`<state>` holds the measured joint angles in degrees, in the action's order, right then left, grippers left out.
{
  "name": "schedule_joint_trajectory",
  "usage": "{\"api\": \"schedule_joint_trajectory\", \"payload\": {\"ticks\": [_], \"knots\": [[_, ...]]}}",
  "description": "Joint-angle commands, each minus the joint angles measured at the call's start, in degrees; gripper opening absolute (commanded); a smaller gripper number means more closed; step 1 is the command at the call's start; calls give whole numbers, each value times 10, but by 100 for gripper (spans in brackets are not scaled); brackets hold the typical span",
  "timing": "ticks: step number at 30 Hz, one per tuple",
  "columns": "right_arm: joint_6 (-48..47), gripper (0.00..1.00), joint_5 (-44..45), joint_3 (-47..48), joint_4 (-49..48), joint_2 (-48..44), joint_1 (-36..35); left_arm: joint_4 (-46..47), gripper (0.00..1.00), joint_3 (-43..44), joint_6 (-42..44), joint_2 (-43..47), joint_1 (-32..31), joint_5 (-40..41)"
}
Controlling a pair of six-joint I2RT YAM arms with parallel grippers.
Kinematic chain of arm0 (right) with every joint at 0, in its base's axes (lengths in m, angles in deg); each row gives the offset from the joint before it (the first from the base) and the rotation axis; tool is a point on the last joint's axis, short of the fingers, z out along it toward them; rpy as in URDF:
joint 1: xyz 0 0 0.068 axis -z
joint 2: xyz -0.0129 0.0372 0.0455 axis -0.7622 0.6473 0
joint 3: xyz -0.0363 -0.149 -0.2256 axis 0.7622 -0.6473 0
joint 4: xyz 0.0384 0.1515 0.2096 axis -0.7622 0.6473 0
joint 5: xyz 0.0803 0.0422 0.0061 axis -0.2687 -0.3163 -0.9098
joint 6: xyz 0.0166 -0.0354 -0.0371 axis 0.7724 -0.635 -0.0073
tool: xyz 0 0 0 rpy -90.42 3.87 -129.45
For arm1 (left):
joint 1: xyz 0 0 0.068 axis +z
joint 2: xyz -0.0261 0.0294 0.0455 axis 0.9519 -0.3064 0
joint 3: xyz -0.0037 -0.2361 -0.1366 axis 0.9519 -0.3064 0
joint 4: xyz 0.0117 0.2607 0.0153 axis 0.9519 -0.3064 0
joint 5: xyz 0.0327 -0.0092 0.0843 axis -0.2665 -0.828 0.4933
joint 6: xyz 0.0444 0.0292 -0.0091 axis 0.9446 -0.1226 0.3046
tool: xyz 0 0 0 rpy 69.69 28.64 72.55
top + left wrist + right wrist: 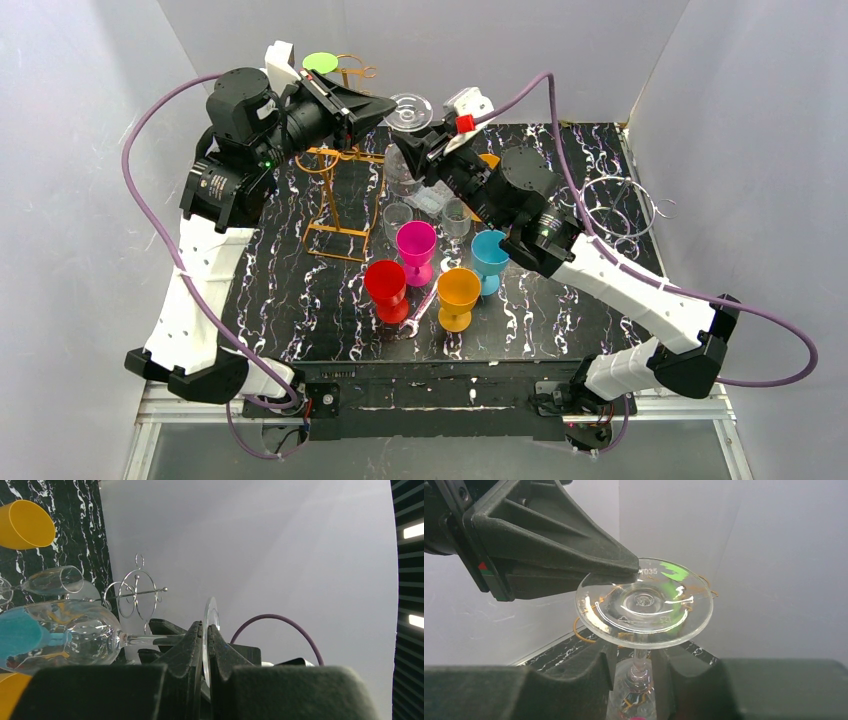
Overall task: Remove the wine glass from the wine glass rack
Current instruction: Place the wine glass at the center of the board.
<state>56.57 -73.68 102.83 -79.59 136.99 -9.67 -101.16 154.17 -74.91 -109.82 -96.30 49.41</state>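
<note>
I should grip the wine glass by its stem with my right gripper and tip its bowl up, because the glass hangs upside down from my left gripper by its foot.
A clear wine glass hangs upside down, foot up, to the right of the gold wire wine glass rack. My left gripper is shut on the rim of the glass's flat foot, its fingers coming in from the left. The bowl points down toward the table. My right gripper is open, one finger on each side of the thin stem just under the foot. A small gap shows on both sides of the stem.
Red, magenta, orange and teal cups stand on the black marbled table, with other clear glasses behind them. A silver wire rack sits at the right. White walls enclose the table.
</note>
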Motion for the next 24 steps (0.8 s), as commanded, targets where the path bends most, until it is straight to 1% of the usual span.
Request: {"api": "schedule_joint_trajectory", "payload": {"ticks": [1,4,9,11,12,14,15,16,19,24], "knots": [[1,35,19,25,-41,1,-1,30,0,3,1,17,-3,0],[5,31,25,18,-50,-2,-1,31,0,0,0,17,-4,-3],[9,19,30,22,-51,-1,-1,44,0,-11,-10,17,-7,-9],[8,18,33,18,-52,-1,-1,45,0,-11,-12,16,-9,-9],[6,20,34,16,-54,0,-1,45,0,-11,-14,17,-9,-9],[4,33,40,14,-55,1,-1,45,0,-11,-15,16,-11,-9],[2,38,42,12,-58,1,-1,45,0,-11,-15,16,-12,-9],[1,41,44,10,-60,2,-1,45,0,-12,-16,16,-13,-9],[-3,43,49,12,-62,7,-1,45,0,-14,-16,17,-16,-9],[-10,41,56,20,-62,16,-1,47,0,-13,-19,19,-18,-9]]}}
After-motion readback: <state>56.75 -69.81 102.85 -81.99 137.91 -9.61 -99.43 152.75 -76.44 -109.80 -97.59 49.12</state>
